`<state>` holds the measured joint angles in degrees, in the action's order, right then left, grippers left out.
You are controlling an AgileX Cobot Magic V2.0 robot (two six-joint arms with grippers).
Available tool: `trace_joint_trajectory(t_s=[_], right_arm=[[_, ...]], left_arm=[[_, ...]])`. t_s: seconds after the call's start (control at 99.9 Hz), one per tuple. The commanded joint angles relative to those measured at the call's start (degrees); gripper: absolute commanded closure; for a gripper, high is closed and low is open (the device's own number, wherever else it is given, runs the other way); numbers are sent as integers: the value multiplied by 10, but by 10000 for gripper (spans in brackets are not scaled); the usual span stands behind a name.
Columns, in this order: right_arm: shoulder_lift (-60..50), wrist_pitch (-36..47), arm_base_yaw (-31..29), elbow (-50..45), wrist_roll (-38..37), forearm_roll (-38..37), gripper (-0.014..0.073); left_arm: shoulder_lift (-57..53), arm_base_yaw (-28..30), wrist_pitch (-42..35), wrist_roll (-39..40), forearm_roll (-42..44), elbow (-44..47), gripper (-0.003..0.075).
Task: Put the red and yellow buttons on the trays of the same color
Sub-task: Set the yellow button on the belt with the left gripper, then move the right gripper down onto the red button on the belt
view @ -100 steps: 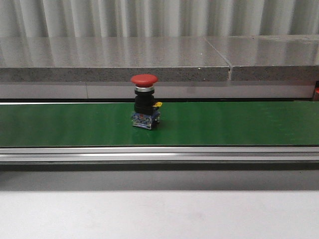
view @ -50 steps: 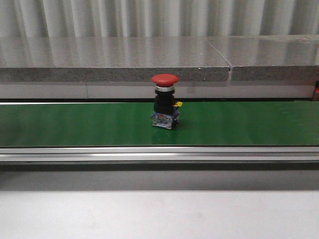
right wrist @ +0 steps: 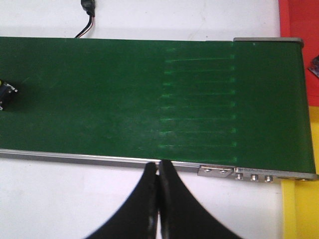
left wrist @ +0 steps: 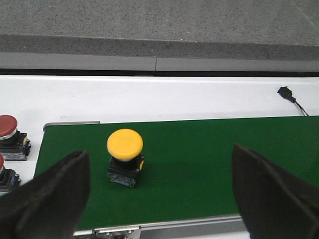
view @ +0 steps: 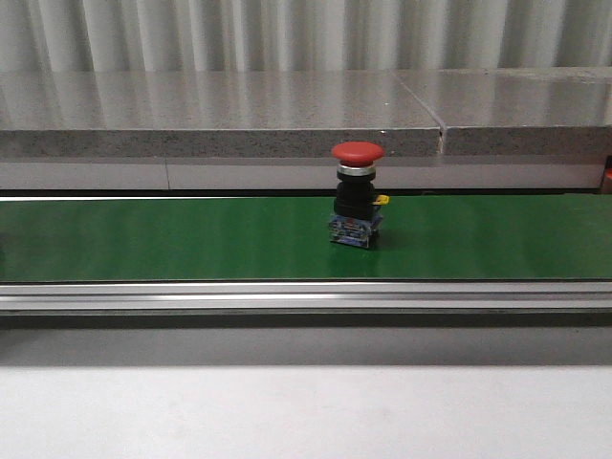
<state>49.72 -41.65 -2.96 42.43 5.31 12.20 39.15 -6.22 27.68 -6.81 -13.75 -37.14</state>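
Next, I open my right gripper and take the red button point(view: 357, 194) with it first, because the red tray point(right wrist: 302, 22) is beyond the end of the belt, far from my left gripper.
A red button point(view: 358, 196) stands upright on the green belt point(view: 143, 239), right of its middle in the front view. In the left wrist view a yellow button point(left wrist: 124, 145) stands on the belt near its end. My left gripper point(left wrist: 159, 199) hangs open above the belt's near edge, and the yellow button lies closer to one finger point(left wrist: 50, 196), touching neither. My right gripper point(right wrist: 158, 172) is shut on nothing over the white table beside the belt rail. A red tray point(right wrist: 299, 20) and a yellow tray point(right wrist: 301, 209) lie past the belt's end.
Two more red buttons point(left wrist: 8, 130) point(left wrist: 3, 174) sit on the white table beside the belt's end. A dark button base point(right wrist: 6, 94) shows at the edge of the right wrist view. A black cable point(right wrist: 88, 15) lies behind the belt. A grey stone ledge point(view: 287, 115) runs along the back.
The red button has travelled to the right along the belt, from left of centre to right of centre in the front view.
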Motion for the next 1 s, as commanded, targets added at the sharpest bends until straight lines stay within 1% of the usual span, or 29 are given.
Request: trace_joint_trajectory(t_s=[0.0, 0.02, 0.06, 0.18, 0.32, 0.591, 0.711, 0.781, 0.851, 0.891, 0.901, 0.921, 0.971, 0.991], right_arm=[[-7, 31, 0, 15, 6, 3, 661], [-7, 31, 0, 15, 6, 3, 661], [-7, 31, 0, 15, 6, 3, 661], [-7, 31, 0, 15, 6, 3, 661], [-7, 32, 0, 15, 6, 3, 661], [-7, 20, 0, 15, 6, 3, 661], [-7, 5, 0, 15, 6, 3, 647], [-7, -3, 0, 15, 6, 3, 585], [-7, -8, 0, 15, 6, 4, 459], [-7, -9, 0, 15, 6, 7, 357], [-7, -9, 0, 15, 6, 7, 320], [-7, -9, 0, 15, 6, 7, 281], [-7, -5, 0, 15, 6, 7, 120], [-7, -4, 0, 15, 6, 7, 81]], left_arm=[[-49, -5, -31, -3, -9, 11, 309], [-55, -5, -30, -3, -9, 15, 328], [-73, -5, -29, -3, -9, 28, 400], [-112, -5, -28, -3, -9, 49, 568], [-126, -5, -28, -3, -9, 58, 741], [-126, -5, -28, -3, -9, 58, 740], [-126, -5, -26, -3, -9, 58, 740], [-126, -5, -26, -3, -9, 58, 740], [-126, -5, -25, -3, -9, 58, 740], [-126, -5, -25, -3, -9, 58, 740], [-126, -5, -24, -3, -9, 58, 740], [-126, -5, -24, -3, -9, 58, 740], [-126, -5, -23, -3, -9, 58, 740], [-126, -5, -23, -3, -9, 58, 740]])
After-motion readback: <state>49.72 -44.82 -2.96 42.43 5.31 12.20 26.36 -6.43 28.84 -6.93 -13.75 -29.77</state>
